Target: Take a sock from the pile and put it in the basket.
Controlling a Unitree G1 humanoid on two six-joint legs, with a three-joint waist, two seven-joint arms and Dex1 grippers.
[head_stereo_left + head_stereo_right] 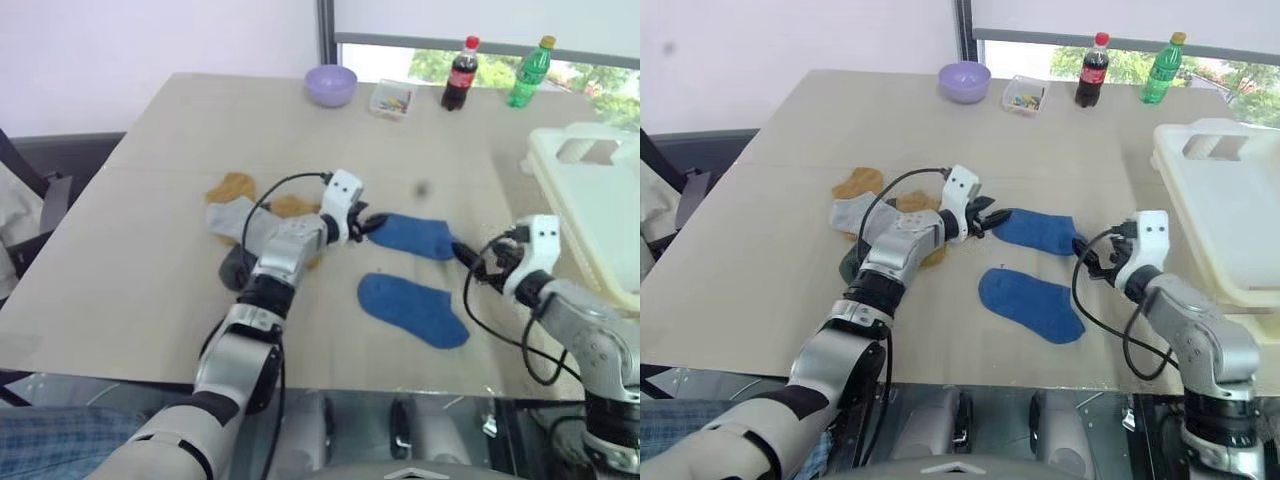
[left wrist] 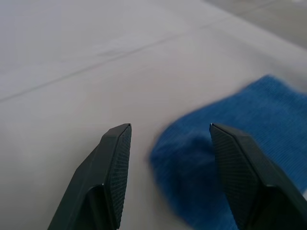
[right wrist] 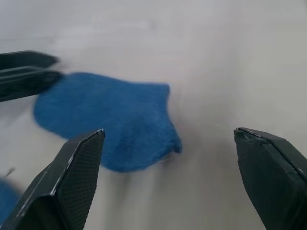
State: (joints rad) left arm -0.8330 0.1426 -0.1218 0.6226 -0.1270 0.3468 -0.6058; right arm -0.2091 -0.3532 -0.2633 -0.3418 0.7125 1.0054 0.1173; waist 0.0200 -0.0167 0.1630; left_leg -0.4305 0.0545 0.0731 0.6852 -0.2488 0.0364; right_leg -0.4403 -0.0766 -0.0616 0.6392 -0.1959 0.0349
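My left gripper and right gripper should lift the farther blue sock (image 1: 415, 236) by its ends and lay it on top, because it lies apart from the nearer blue sock (image 1: 413, 311).
The pile (image 1: 240, 205) of mustard and grey socks lies on the table left of centre, partly behind my left forearm. Two blue socks lie apart from it: one (image 1: 415, 235) between my two grippers, another (image 1: 412, 308) nearer the front edge. My left gripper (image 1: 372, 226) stands open at the left end of the farther blue sock (image 2: 249, 158), holding nothing. My right gripper (image 1: 465, 252) is wide open at that sock's right end (image 3: 120, 120), also holding nothing. The cream-white basket (image 1: 600, 190) stands at the table's right edge.
At the table's far edge stand a lilac bowl (image 1: 331, 85), a small clear tray (image 1: 390, 99), a cola bottle (image 1: 460, 75) and a green bottle (image 1: 529, 73). A dark chair (image 1: 50, 190) sits off the left side.
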